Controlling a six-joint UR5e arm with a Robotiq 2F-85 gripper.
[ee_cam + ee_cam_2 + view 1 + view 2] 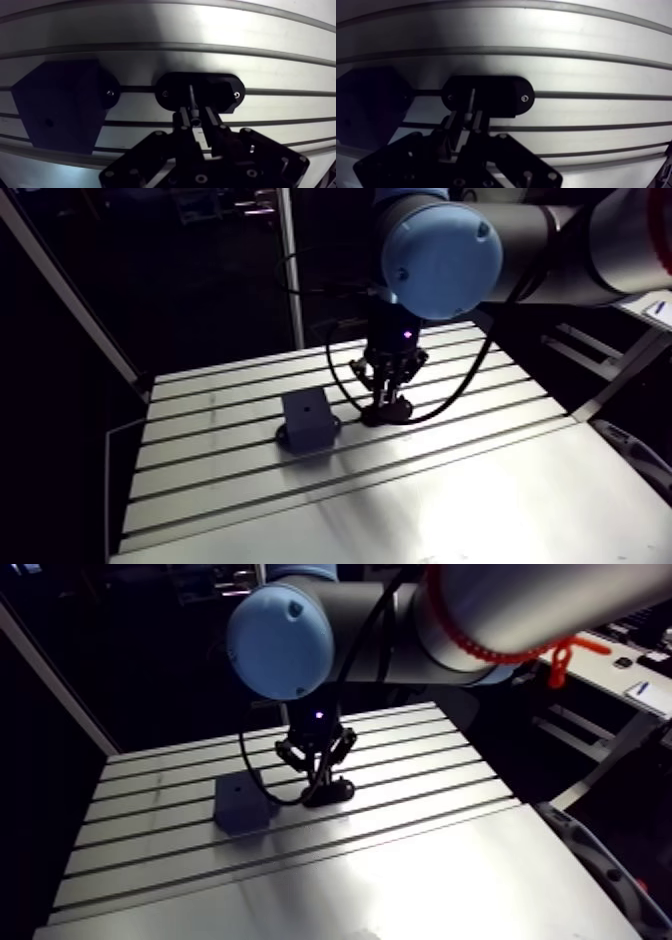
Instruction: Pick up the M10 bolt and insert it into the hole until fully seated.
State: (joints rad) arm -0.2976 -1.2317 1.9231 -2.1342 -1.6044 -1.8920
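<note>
The bolt's head (196,121) should stay in view on top when I put the bolt in, because the dark block's small hole has a plain rim.
A thin metal bolt (192,102) stands upright in a black oval holder (220,95) fixed on a table slot. In the wrist view my gripper (196,118) is right over the holder. Its two fingers (183,119) are closed on the bolt's upper end, gripping it. Beside the holder sits a dark block (60,107) with a small hole (48,121) in its top face. In the arm view the gripper (386,396) hangs low over the holder (392,415), to the right of the block (307,420).
The slotted aluminium table (230,478) runs in long grooves under everything. A smooth plate (480,508) covers its near part. The table's left edge (125,488) drops into darkness, and a black cable (335,383) loops down beside the gripper.
</note>
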